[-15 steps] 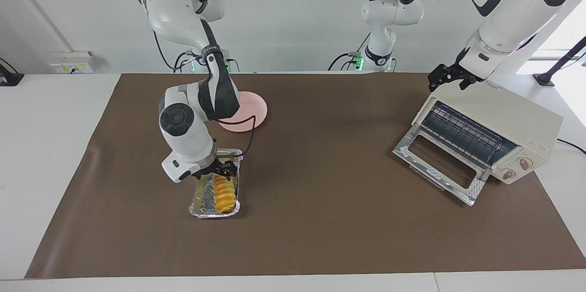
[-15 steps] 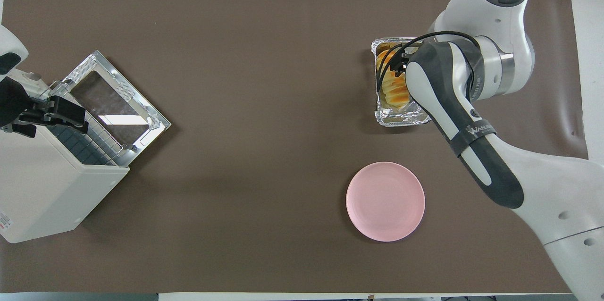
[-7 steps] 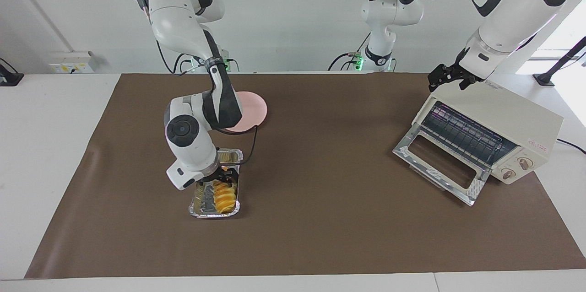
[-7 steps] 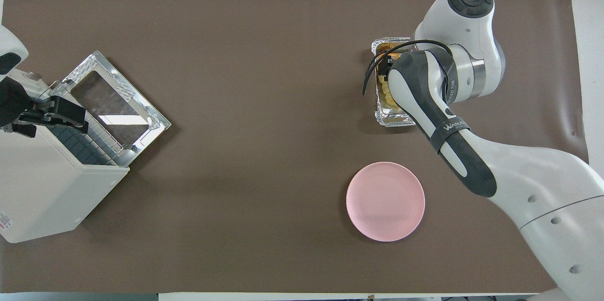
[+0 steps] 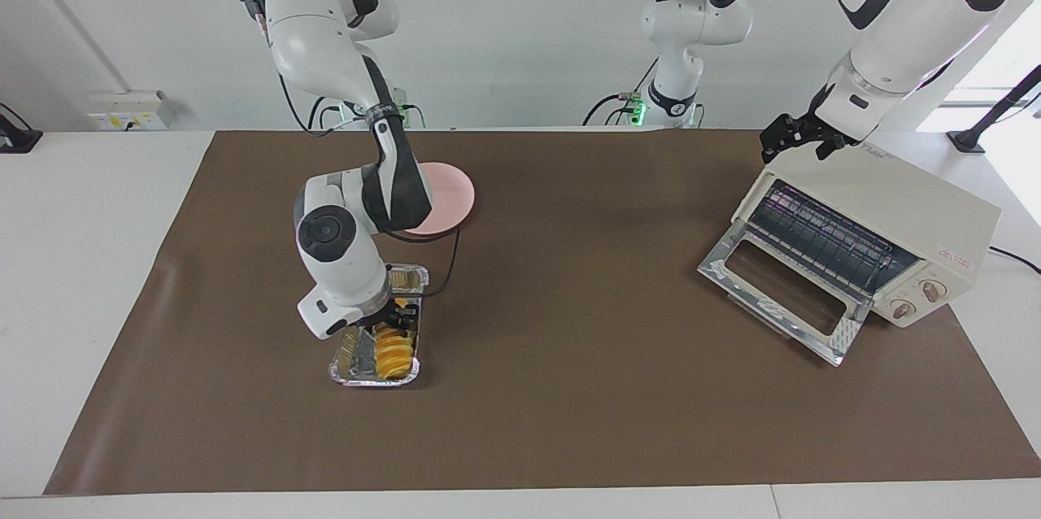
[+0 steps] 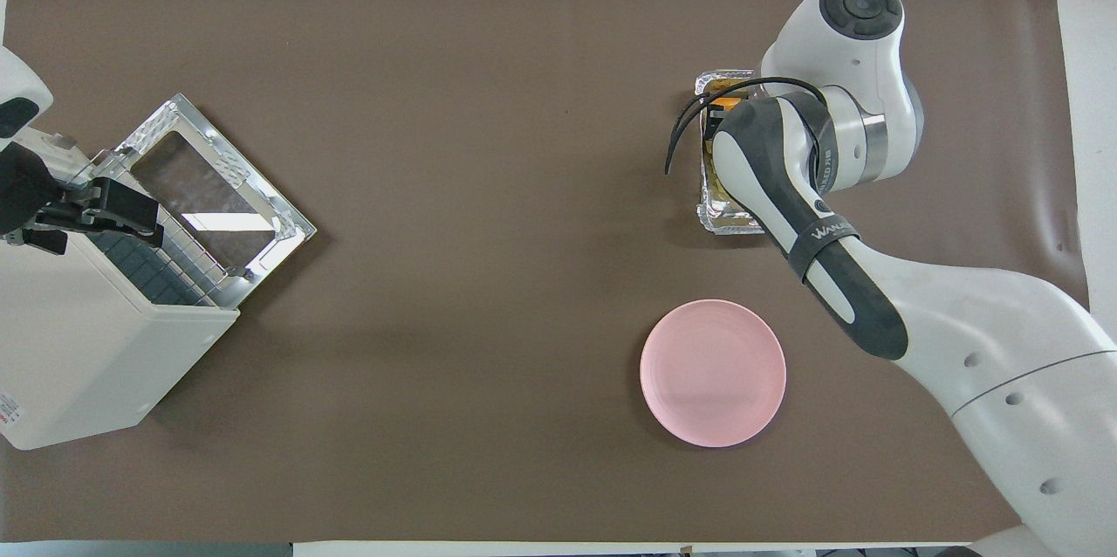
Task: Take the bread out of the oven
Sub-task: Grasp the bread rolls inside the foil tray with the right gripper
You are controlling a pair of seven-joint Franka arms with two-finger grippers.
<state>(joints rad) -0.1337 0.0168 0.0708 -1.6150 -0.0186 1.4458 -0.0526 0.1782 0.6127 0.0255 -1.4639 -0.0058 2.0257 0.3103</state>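
Note:
My gripper is about to lift the bread (image 6: 727,105), and the tray's rim (image 6: 716,218) stands clear around it. The bread should come away in one piece and leave the foil tray behind.
The bread (image 5: 394,358), a ridged golden-orange loaf, lies in a crinkled foil tray (image 5: 370,381) on the brown mat toward the right arm's end. My right gripper (image 5: 396,317) is open and low in the tray, around the middle of the bread. In the overhead view the right arm hides all but a sliver of the bread (image 6: 721,106) and part of the tray (image 6: 729,221). The oven (image 5: 903,202) stands toward the left arm's end with its door (image 5: 777,291) dropped open and its rack bare. My left gripper (image 5: 797,146) waits in the air above the oven.
A pink plate (image 5: 455,194) lies empty, nearer the robots than the tray, and also shows in the overhead view (image 6: 713,372). A third white arm (image 5: 683,23) stands at the back of the table. The oven (image 6: 78,347) sits at the mat's edge.
My right gripper has come down lower into the foil tray over the bread. The tray has slid a little toward the right arm's end. The left arm has not moved.

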